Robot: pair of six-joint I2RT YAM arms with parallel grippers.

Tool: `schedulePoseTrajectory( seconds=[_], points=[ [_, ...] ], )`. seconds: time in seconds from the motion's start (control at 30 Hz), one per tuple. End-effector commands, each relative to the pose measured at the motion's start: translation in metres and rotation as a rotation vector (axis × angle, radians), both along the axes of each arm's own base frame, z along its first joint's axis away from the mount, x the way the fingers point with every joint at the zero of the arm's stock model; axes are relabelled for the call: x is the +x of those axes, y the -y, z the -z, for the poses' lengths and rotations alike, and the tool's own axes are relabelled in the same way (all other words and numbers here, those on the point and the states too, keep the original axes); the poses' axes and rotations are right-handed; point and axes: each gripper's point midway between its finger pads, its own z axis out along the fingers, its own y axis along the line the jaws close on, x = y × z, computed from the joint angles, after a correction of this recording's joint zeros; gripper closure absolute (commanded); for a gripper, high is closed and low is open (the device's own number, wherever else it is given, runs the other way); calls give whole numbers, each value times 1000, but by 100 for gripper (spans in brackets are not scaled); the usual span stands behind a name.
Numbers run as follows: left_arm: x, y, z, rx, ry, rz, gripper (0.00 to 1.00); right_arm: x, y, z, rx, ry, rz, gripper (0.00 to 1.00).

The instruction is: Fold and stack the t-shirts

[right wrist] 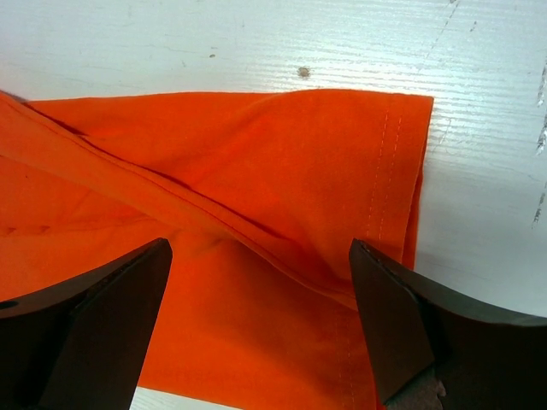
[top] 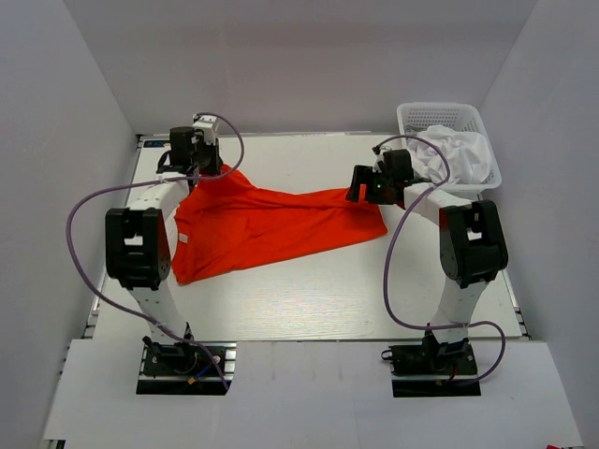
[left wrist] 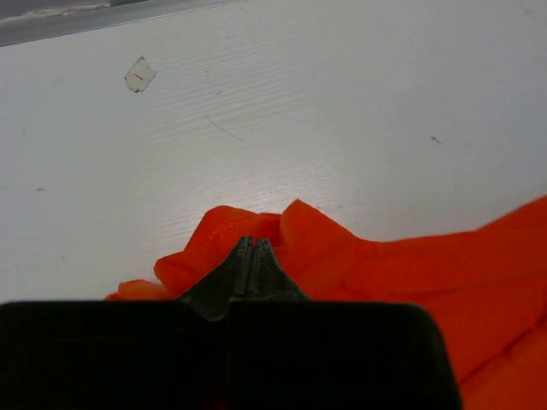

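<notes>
I should go on pulling the orange-red t-shirt's far corner (top: 228,174) toward the t-shirt's near edge (top: 230,269) with my left gripper before letting go halfway, because its fingers are pinching the corner and it still sticks out past the far edge of the t-shirt's folded body.
The orange-red t-shirt (top: 271,224) lies spread and rumpled across the middle of the white table. Its far left corner is bunched up at my left gripper (top: 208,171). In the left wrist view that gripper (left wrist: 253,243) is shut, with a fold of the orange-red t-shirt (left wrist: 410,273) pinched at its tips. My right gripper (top: 360,195) hangs over the shirt's right end. In the right wrist view it (right wrist: 261,256) stands wide open above the stitched hem (right wrist: 385,171), its jaws straddling a diagonal crease. The white t-shirt (top: 456,150) is crumpled in the basket.
A white lattice basket (top: 440,112) stands at the far right corner of the table. White walls close in the back and both sides. A small scrap of tape (left wrist: 139,74) sticks to the table beyond the left gripper.
</notes>
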Motion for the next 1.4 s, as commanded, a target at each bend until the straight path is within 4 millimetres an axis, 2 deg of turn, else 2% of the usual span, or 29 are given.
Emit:
schedulePoseTrajectory(
  seconds=[0.0, 0.03, 0.07, 0.1, 0.17, 0.2, 0.27, 0.3, 0.37, 0.4, 0.43, 0.47, 0.53, 0.57, 0.6, 0.63, 0.67, 0.7, 0.83, 0.87, 0.93, 1.0, 1.03, 1.1, 1.13, 1.2, 1.23, 1.33, 1.37],
  points=[
    [-25, 17, -49, -61, 95, 56, 100, 3, -4, -30, 26, 82, -14, 10],
    [-33, 17, -48, -73, 85, 49, 100, 0, -5, -28, 27, 77, -18, 10],
    [-43, 18, -59, -98, 96, 37, 100, -1, -4, -28, 27, 75, -14, 10],
    [-57, 23, -44, -106, 53, 41, 100, -1, -4, -31, 29, 83, -16, 10],
    [-77, 26, -39, -129, 18, 26, 100, -5, -2, -30, 26, 81, -19, 10],
    [-96, 31, -34, -159, -13, 18, 100, -3, -4, -36, 40, 107, -22, 10],
    [-116, 28, -24, -184, -49, -25, 100, -6, -4, -36, 41, 111, -28, 10],
    [-137, 30, -15, -208, -88, -46, 100, -5, -4, -37, 45, 114, -26, 10],
    [-161, 30, -1, -233, -151, -90, 100, -6, -2, -35, 41, 112, -17, 10],
    [-180, 29, 15, -255, -215, -118, 100, -7, -3, -37, 42, 115, -22, 10],
    [-189, 29, 22, -301, -253, -219, 100, -7, -2, -38, 43, 116, -21, 10],
    [-210, 23, 30, -342, -315, -318, 100, -8, -3, -36, 45, 110, -21, 10],
    [-237, 26, 44, -446, -413, -435, 98, -9, -3, -35, 52, 100, -19, 10],
    [-261, 26, 58, -468, -464, -461, 87, -10, -5, -35, 54, 97, -27, 10],
    [-273, 30, 62, -485, -486, -453, 52, -10, -4, -35, 54, 96, -27, 10],
    [-282, 30, 66, -514, -506, -484, 28, -10, -4, -36, 52, 99, -25, 10],
    [-289, 29, 70, -511, -516, -488, 8, -11, -4, -33, 50, 93, -23, 10],
    [-300, 28, 75, -492, -539, -496, 0, -11, -4, -34, 51, 94, -24, 10],
    [-294, 16, 37, -492, -453, -546, 0, -12, -5, -39, 64, 103, -25, 10],
    [-286, 15, 19, -497, -402, -532, 0, -15, -8, -39, 67, 106, -37, 10],
    [-275, 10, 6, -489, -340, -545, 0, -16, -11, -42, 80, 113, -48, 10],
    [-262, 4, 2, -480, -293, -572, 0, -17, -14, -44, 77, 120, -60, 10],
    [-246, 6, -10, -496, -233, -547, 0, -17, -15, -45, 71, 121, -68, 10],
    [-229, 10, -14, -497, -201, -518, 0, -19, -21, -45, 52, 129, -92, 10],
    [-215, 12, -4, -491, -214, -522, 0, -21, -22, -45, 39, 123, -96, 10],
    [-198, 22, -2, -488, -233, -474, 0, -15, -16, -47, 6, 143, -66, 10],
    [-185, 27, 11, -469, -274, -461, 0, -19, -14, -43, -7, 112, -58, 10],
    [-174, 57, 21, -508, -333, -321, 0, -16, -7, -40, -29, 101, -22, 10],
    [-176, 70, 27, -530, -359, -266, 0, -15, -6, -40, -28, 100, -15, 10]
  ],
)
